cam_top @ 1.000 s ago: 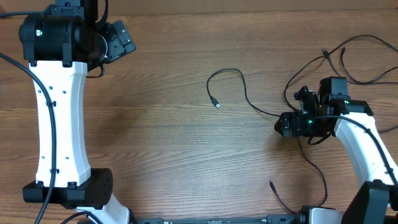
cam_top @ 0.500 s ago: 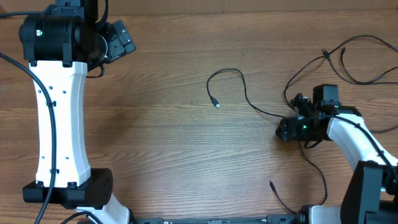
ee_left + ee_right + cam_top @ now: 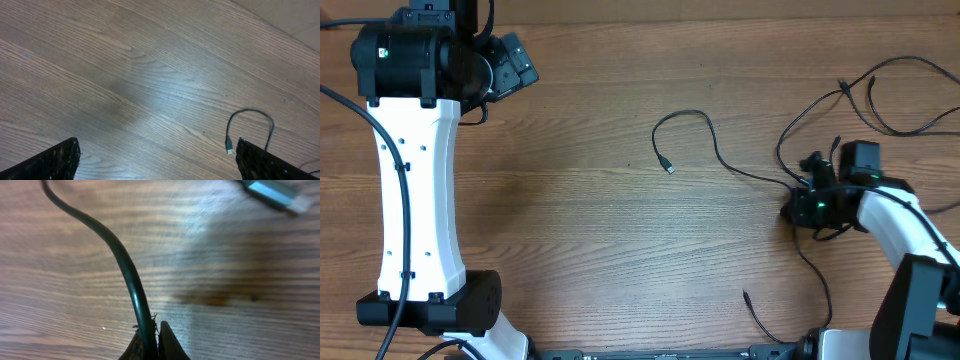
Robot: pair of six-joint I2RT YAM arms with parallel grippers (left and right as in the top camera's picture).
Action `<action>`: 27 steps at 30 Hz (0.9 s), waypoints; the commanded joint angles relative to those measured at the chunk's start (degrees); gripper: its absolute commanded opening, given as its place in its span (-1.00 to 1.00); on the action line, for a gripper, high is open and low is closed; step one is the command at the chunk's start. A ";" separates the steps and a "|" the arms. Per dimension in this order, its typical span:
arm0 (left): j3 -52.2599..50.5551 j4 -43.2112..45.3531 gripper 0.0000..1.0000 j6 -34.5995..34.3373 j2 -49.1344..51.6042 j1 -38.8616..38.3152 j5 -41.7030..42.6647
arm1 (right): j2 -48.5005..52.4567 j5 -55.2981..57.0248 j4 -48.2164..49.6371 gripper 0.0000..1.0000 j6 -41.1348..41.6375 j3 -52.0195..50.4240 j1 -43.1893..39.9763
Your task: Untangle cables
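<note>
I can see the looped cable's plug [image 3: 666, 164] lying free on open wood, so my right gripper keeps pulling the cable toward the sprawled cable pieces [image 3: 917, 131] until the plug gets close to them, then lets go.
Several thin black cables lie on the wooden table. One cable [image 3: 705, 125] has a small plug [image 3: 668, 165] at mid-table, loops up and runs right into my right gripper [image 3: 788, 210]. In the right wrist view that gripper [image 3: 150, 341] is shut on this cable [image 3: 125, 265], which curves up and left from the jaws. A silver-tipped plug [image 3: 275, 192] lies beyond. More cable strands [image 3: 880, 100] sprawl at the far right, and one loose end [image 3: 748, 300] lies near the front edge. My left gripper [image 3: 510, 62] hovers open at the far left. Its wrist view shows the looped cable [image 3: 250, 112] ahead.
The left arm's white link [image 3: 415, 200] spans the left side of the table. The right arm [image 3: 910, 230] reaches in from the front right corner. Bare wood [image 3: 570, 220] lies between the arms.
My right gripper has shut on the cable and shifted slightly right, dragging the strand with it. The loose end near the front edge slid a little left. The left arm has stayed still.
</note>
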 commanded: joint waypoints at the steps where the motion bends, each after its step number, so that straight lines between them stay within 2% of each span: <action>1: 0.79 -0.04 0.99 -0.92 0.42 0.11 0.28 | -0.81 -9.73 0.66 -0.92 0.66 -0.13 -5.97; 15: 0.79 -0.04 0.99 -0.92 0.42 0.09 0.28 | -4.28 -14.34 0.83 -0.92 0.55 -0.13 -35.60; 21: 0.79 -0.04 0.99 -0.92 0.42 0.09 0.28 | -5.44 -24.20 8.07 -0.92 0.61 -0.13 -47.52; 27: 0.79 -0.04 0.99 -0.92 0.42 0.09 0.28 | -5.42 -24.96 17.31 -0.93 0.70 -0.13 -54.03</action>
